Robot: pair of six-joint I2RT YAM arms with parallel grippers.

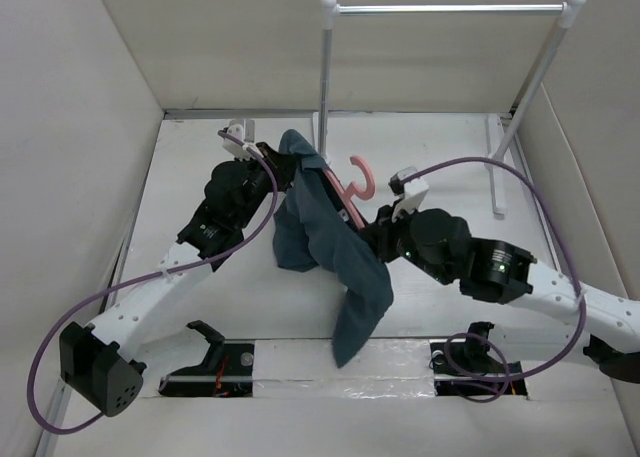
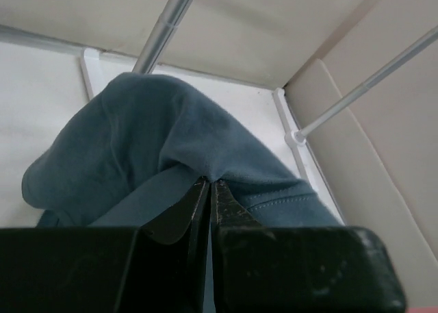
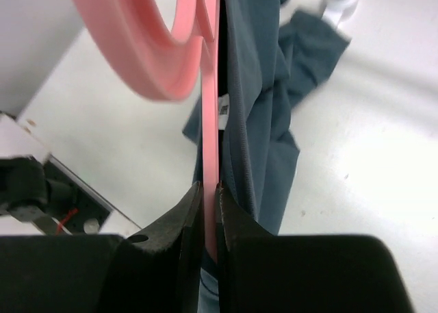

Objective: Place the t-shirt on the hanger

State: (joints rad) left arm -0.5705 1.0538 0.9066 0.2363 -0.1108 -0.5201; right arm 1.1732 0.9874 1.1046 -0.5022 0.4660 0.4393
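The hanger's arm is inside the t-shirt and the hanger's hook is free, so the robot's left gripper should go on lifting the t-shirt's fold over the end of the hanger's arm before it lets go.
The dark teal t-shirt hangs in mid-air over the table centre, draped along the pale pink hanger, whose hook sticks out on the upper right. My left gripper is shut on a fold of the t-shirt at its upper left end; the fingertips pinch the cloth. My right gripper is shut on the hanger's thin pink bar, with the t-shirt hanging just to the right of the bar. The shirt's lower tail droops toward the table's near edge.
A white-and-silver rail on white posts stands at the back of the table. Beige walls enclose the left, right and back sides. Purple cables loop from both arms. The arms' two black bases sit at the near edge.
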